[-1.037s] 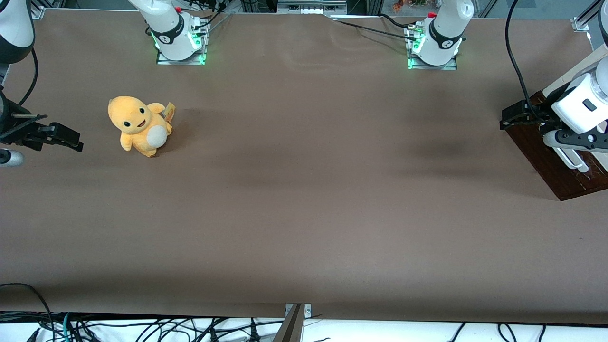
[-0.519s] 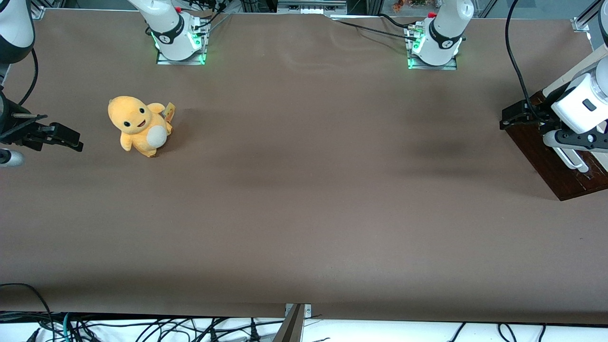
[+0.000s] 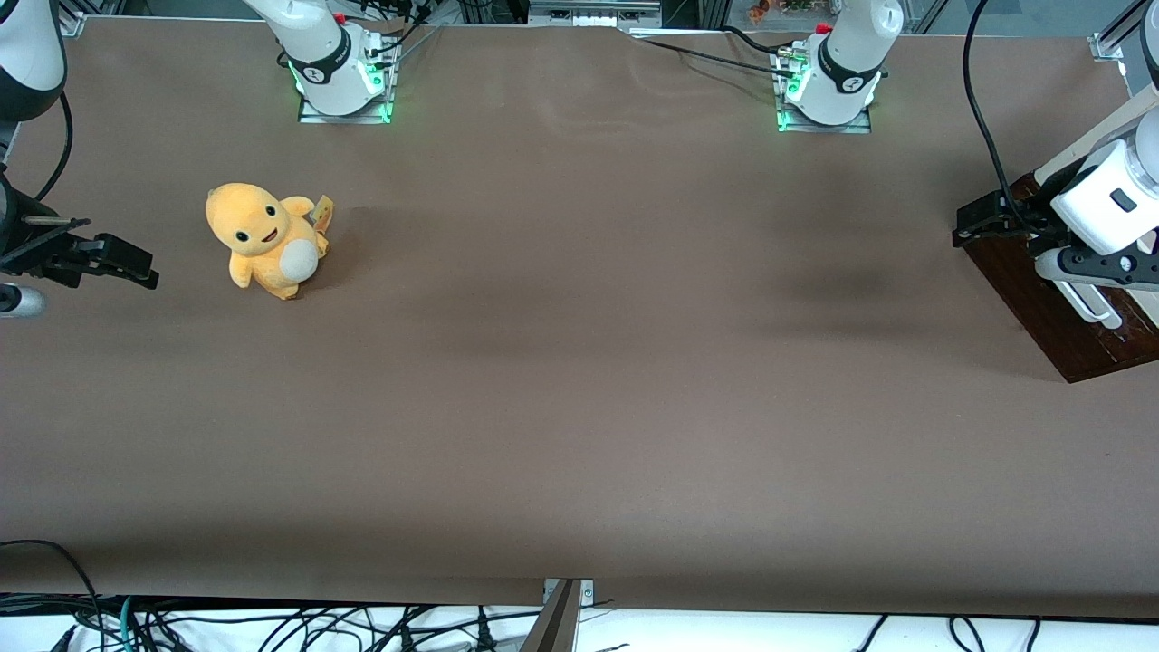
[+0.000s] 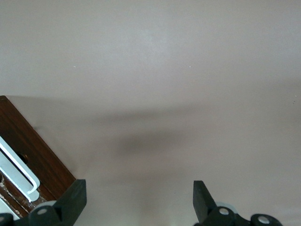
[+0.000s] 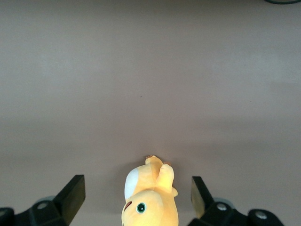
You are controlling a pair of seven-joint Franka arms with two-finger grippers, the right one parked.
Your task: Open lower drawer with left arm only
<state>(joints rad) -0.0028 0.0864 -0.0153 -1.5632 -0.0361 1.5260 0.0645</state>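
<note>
The long white bar handle runs along the dark front. The lower drawer will slide straight out when I pull, and the cabinet will stay in place.
A dark brown wooden cabinet stands at the working arm's end of the table. The lower drawer shows as a dark front with a long white bar handle, partly covered by the arm; it looks pushed in. The left arm hangs over the cabinet. Its black gripper sits at the cabinet corner farthest from the front camera, above the table. In the left wrist view the gripper is open, with only bare table between its fingers. The handle and drawer front lie beside it, apart from the fingers.
A brown mat covers the table. An orange plush toy sits toward the parked arm's end, seen also in the right wrist view as the plush toy. Two arm bases stand along the table edge farthest from the front camera.
</note>
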